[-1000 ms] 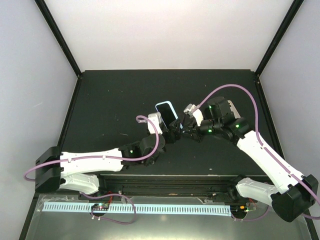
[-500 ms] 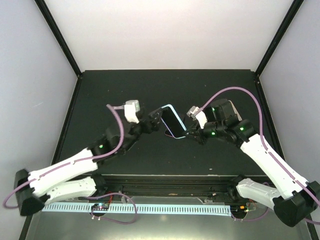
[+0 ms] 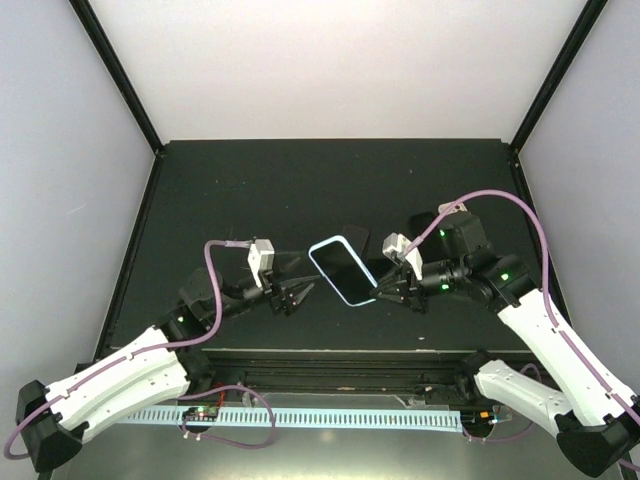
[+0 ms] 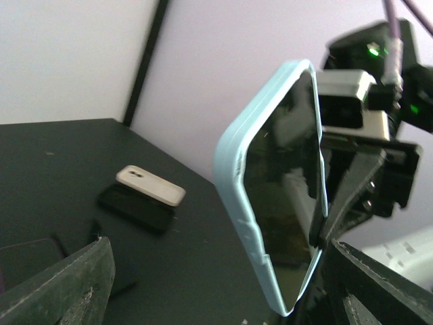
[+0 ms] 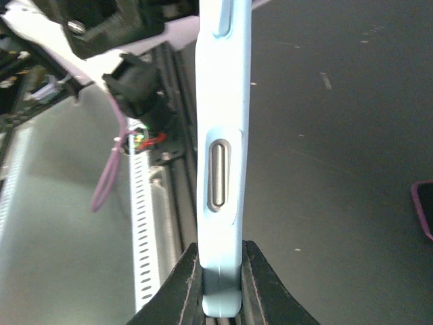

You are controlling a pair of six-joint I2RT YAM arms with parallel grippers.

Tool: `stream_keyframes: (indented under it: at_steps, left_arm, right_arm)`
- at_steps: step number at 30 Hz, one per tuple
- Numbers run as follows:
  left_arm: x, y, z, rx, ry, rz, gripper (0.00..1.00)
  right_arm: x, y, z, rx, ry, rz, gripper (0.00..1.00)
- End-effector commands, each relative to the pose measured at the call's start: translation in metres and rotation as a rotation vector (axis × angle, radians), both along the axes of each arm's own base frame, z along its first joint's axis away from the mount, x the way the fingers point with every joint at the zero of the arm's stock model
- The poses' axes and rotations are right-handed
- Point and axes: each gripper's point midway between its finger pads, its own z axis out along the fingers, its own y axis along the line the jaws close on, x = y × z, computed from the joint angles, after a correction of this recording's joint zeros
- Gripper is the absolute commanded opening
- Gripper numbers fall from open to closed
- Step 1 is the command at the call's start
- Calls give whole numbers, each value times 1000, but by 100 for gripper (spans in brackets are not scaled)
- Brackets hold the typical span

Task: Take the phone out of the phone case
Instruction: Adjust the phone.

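Note:
I should hold the phone case's free side (image 3: 327, 278) with my left gripper while my right gripper peels the phone case's corner, because my right gripper is clamping the phone and phone case together (image 5: 222, 261).
My right gripper (image 3: 383, 292) is shut on one end of the pale blue phone case (image 3: 313, 250) and holds it tilted above the dark table. The phone (image 3: 343, 270) sits inside it with its black screen showing; the case covers its edge. In the right wrist view the case (image 5: 222, 135) stands edge-on between my pinching fingers (image 5: 186, 277). My left gripper (image 3: 300, 292) hangs open a short way left of the case and touches nothing. From the left wrist, the case (image 4: 237, 176) and the glossy screen (image 4: 284, 183) are ahead of the spread fingers (image 4: 67, 284).
A white-backed phone (image 4: 150, 185) lies beside a black one (image 4: 135, 206) farther back on the table. A pink-edged dark slab (image 5: 425, 210) lies flat near the middle, just behind the case. A rail with a white perforated strip (image 3: 280, 415) runs along the near edge.

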Motion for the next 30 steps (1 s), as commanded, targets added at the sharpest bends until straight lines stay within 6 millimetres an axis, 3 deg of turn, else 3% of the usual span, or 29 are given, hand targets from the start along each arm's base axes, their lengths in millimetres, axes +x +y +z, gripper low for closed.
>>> stream_keyframes:
  at_steps: [1,5,21,30]
  left_arm:
    - [-39,-18,37,-98,-129,-274,79]
    - [-44,-29,41,-119,-116,-355,70]
    - [-48,-34,59,-229,-103,-428,41]
    - [-44,-39,54,-219,-86,-430,24]
  right_arm:
    - [-29,4,37,148,-24,146,3]
    - [-31,4,40,151,-23,152,3]
    - [-25,6,36,151,-11,138,3]
    - [-21,7,31,142,-12,126,3]
